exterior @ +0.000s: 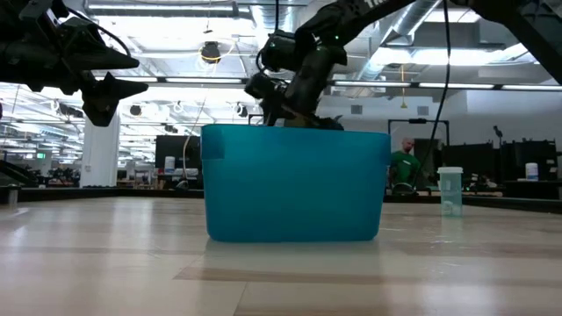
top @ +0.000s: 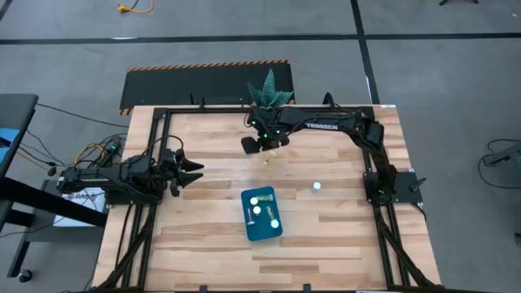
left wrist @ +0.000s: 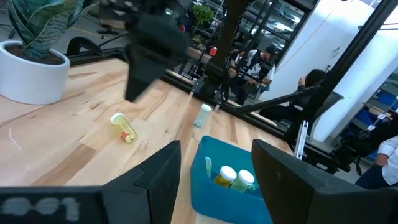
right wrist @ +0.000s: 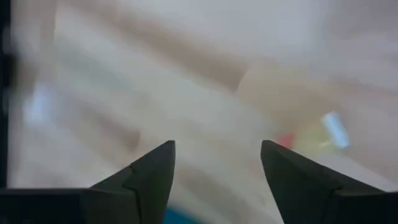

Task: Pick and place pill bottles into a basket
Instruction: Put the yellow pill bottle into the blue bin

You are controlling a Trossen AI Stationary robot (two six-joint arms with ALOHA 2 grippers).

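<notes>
The right gripper's fingers are off-center and crosswise to the yellowish bottle [right wrist: 314, 134], so the robot should turn that gripper and center it before it closes around the bottle's body [left wrist: 126, 130].
The teal-blue basket [top: 261, 218] lies near the table's middle with three pill bottles [top: 257, 211] in it. One bottle [top: 316, 188] stands on the wood to the basket's right. A yellowish bottle [left wrist: 123, 127] lies on its side farther back and shows blurred in the right wrist view [right wrist: 311, 138]. My right gripper [top: 259, 146] hovers open and empty just above that lying bottle, in front of the plant. My left gripper [top: 195, 171] is open and empty at the table's left, pointing toward the basket [left wrist: 230, 186].
A white pot with a green plant [top: 269, 94] stands at the table's far edge, right behind my right gripper. The black frame rails [top: 155, 130] run along the table's sides. Bare wood lies in front of the basket. People show in the room beyond [exterior: 403, 162].
</notes>
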